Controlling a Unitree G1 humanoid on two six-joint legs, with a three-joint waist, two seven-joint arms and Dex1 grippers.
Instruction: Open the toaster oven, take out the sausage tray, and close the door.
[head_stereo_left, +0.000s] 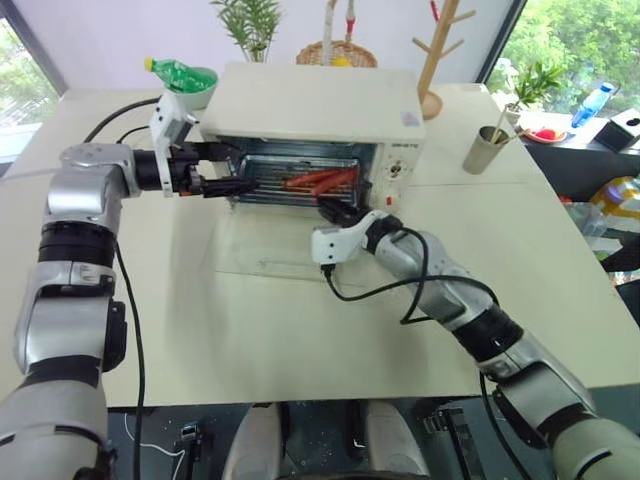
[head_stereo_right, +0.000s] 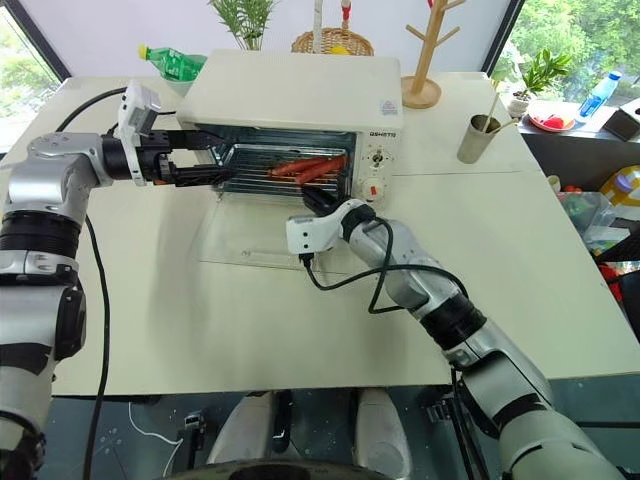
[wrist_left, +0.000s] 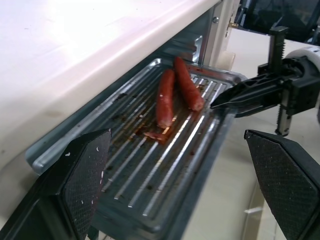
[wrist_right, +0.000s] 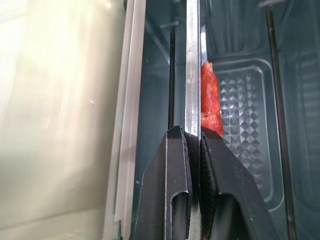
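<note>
The two red sausages (head_stereo_left: 322, 181) lie together by the tray's raised rim (wrist_left: 220, 74), so they will come along at that end of the tray when I carry the tray out.
The cream-white toaster oven (head_stereo_left: 310, 105) stands at the back of the table with its glass door (head_stereo_left: 265, 245) folded down flat in front of it. The silver sausage tray (wrist_left: 150, 165) sticks partly out of the opening, with two red sausages (wrist_left: 172, 95) lying toward its right side. My right gripper (wrist_right: 192, 145) is shut on the tray's front rim (wrist_right: 192, 75) near its right corner. My left gripper (head_stereo_left: 225, 185) is open at the tray's left end, one finger (wrist_left: 85, 175) over the tray and the other finger (wrist_left: 285, 180) out past its front edge, touching nothing.
A green bottle (head_stereo_left: 180, 72) lies behind the oven's left corner. A wooden rack (head_stereo_left: 435, 60), a basket (head_stereo_left: 335, 52) and a cup with a straw (head_stereo_left: 487, 148) stand at the back right. A black cable (head_stereo_left: 400, 290) loops from my right wrist over the table.
</note>
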